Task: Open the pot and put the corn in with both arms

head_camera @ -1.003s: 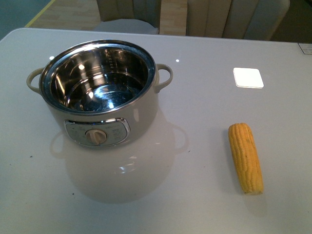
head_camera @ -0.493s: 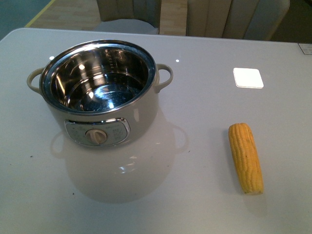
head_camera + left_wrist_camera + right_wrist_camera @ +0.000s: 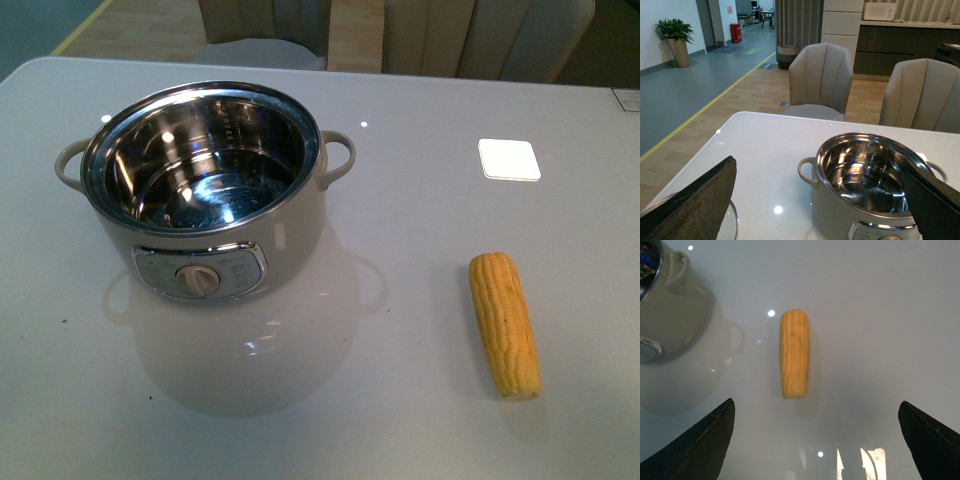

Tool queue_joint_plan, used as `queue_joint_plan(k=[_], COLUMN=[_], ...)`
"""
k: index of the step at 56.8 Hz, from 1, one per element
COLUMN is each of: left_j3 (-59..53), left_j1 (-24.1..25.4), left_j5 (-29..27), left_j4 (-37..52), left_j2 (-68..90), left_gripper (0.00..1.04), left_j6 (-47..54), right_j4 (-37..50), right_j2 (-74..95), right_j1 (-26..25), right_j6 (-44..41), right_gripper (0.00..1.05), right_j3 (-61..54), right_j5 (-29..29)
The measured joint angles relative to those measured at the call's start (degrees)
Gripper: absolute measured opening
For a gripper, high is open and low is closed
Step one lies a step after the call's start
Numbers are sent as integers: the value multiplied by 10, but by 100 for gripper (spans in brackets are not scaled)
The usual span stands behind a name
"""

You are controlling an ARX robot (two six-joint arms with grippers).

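Observation:
The corn [image 3: 505,326] is shorter than the pot's wide opening [image 3: 203,157], so it will lie down inside, below the pot's rim, when I lower it in.
The cream-white pot [image 3: 215,215] stands uncovered on the left of the white table [image 3: 400,300], its steel inside empty and its dial facing me. The corn [image 3: 505,322] lies on the table to the right, lengthwise, tapered end far. Neither gripper shows in the front view. In the left wrist view my left gripper [image 3: 817,167] is open and empty, back from the pot [image 3: 865,190]. In the right wrist view my right gripper [image 3: 816,403] is open and empty above the table, with the corn [image 3: 793,353] ahead of it between the finger lines and the pot [image 3: 667,305] off to one side.
A glass lid's rim [image 3: 734,220] shows on the table behind my left finger. A white square pad [image 3: 509,159] lies at the far right of the table. Beige chairs [image 3: 265,25] stand behind the far edge.

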Motion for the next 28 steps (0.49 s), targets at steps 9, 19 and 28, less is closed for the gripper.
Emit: queue_joint_plan(k=[9, 19, 28], left_j3=[0, 0, 0], left_j1=[0, 0, 0], left_j5=[0, 0, 0], left_j4=[0, 0, 0], left_j2=[0, 0, 0], left_gripper=[98, 98, 98], left_j6=[0, 0, 0], right_j4=[150, 274, 321], right_j2=[176, 370, 497], right_j1=[28, 46, 56], right_j6=[4, -6, -24], right_gripper=[96, 96, 96], right_j3=[28, 81, 128], right_j5=[26, 39, 31])
